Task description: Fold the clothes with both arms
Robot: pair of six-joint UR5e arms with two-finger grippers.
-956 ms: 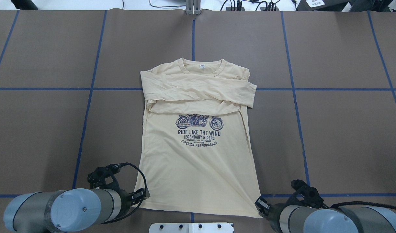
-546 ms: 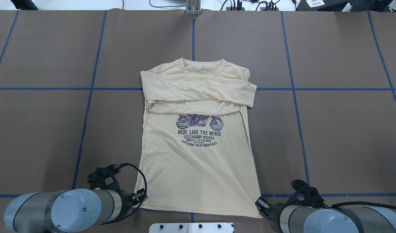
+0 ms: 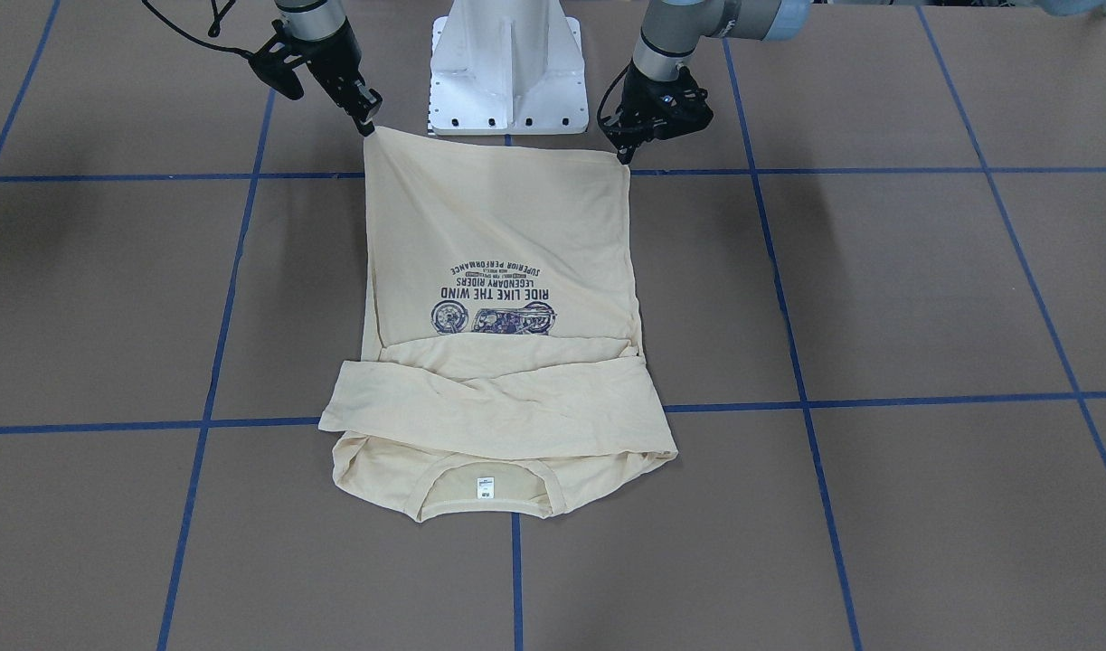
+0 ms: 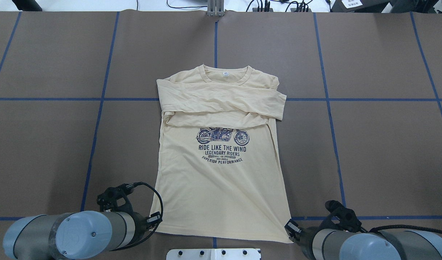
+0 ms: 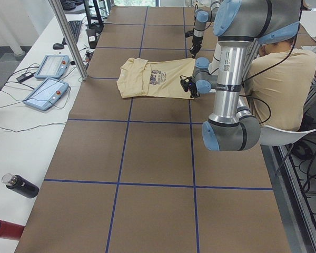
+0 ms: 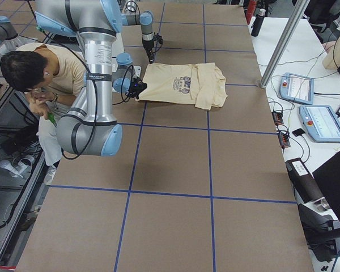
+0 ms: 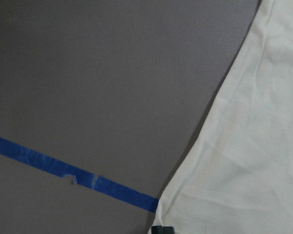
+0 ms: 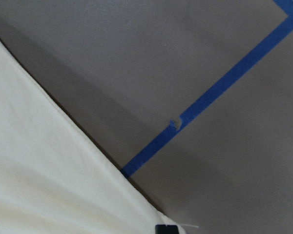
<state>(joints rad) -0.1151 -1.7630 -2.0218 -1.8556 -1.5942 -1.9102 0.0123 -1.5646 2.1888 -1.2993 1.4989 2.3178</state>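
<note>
The T-shirt's side edge [image 7: 158, 218] is pinched in my left gripper short of the hem corner, so my left gripper should open, move back and close on the hem corner itself.
The pale cream-yellow T-shirt [image 4: 221, 187] lies flat and print-up in the middle of the table, collar away from me, with both long sleeves folded across the chest [image 3: 498, 398]. My left gripper [image 4: 159, 218] [image 3: 623, 155] is at the hem's left corner and shut on it. My right gripper [image 4: 288, 231] [image 3: 368, 127] is shut on the hem's right corner, which rises to a small peak. Each wrist view shows the shirt's edge [image 7: 244, 146] [image 8: 39, 185] over brown table, with a dark fingertip at the bottom edge.
The white pedestal base [image 3: 505, 72] stands right behind the hem, between the two arms. Blue tape lines [image 4: 98, 119] grid the brown table. A person [image 6: 39, 73] sits behind the robot. Teach pendants [image 5: 47, 92] and a bottle [image 5: 21, 185] lie on the white side bench.
My left arm has come down slightly and its gripper has shut on the hem's left corner. The right arm and the rest of the shirt are unchanged.
</note>
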